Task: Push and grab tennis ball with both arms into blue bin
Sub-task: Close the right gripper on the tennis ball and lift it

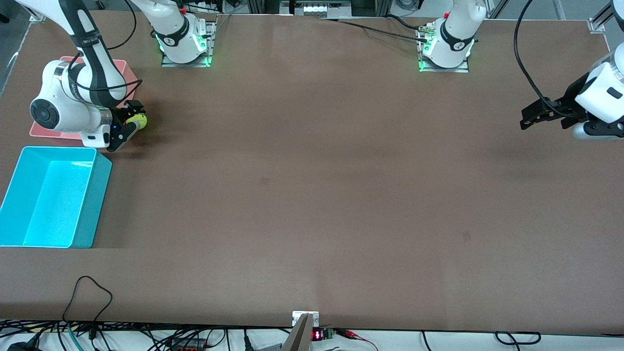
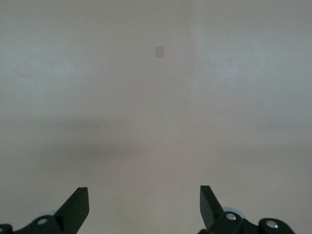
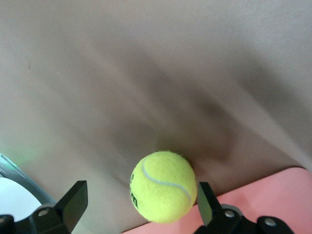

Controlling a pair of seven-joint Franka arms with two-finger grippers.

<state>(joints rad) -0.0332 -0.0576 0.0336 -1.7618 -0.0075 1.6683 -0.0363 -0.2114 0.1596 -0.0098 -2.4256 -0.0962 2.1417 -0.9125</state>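
Observation:
The tennis ball [image 1: 138,120] will stay near the spot where I put it down instead of rolling off, because the blue bin's bottom [image 1: 51,202] looks flat.
The tennis ball [image 1: 141,120] is yellow-green and sits beside the pink bin [image 1: 127,69], at the right arm's end of the table. My right gripper [image 1: 135,118] is open and low, with its jaws on either side of the ball. In the right wrist view the ball [image 3: 163,186] lies between the open fingers, close against one fingertip [image 3: 204,195] and well apart from the other. The blue bin [image 1: 90,204] stands open and empty, nearer to the front camera than the ball. My left gripper [image 1: 532,117] is open and empty, in the air over the left arm's end of the table.
The pink bin is mostly covered by the right arm and borders the ball, as its edge [image 3: 273,195] shows in the right wrist view. The left wrist view shows bare brown table [image 2: 156,97] under the left gripper [image 2: 144,192]. Cables hang along the table's front edge [image 1: 87,292].

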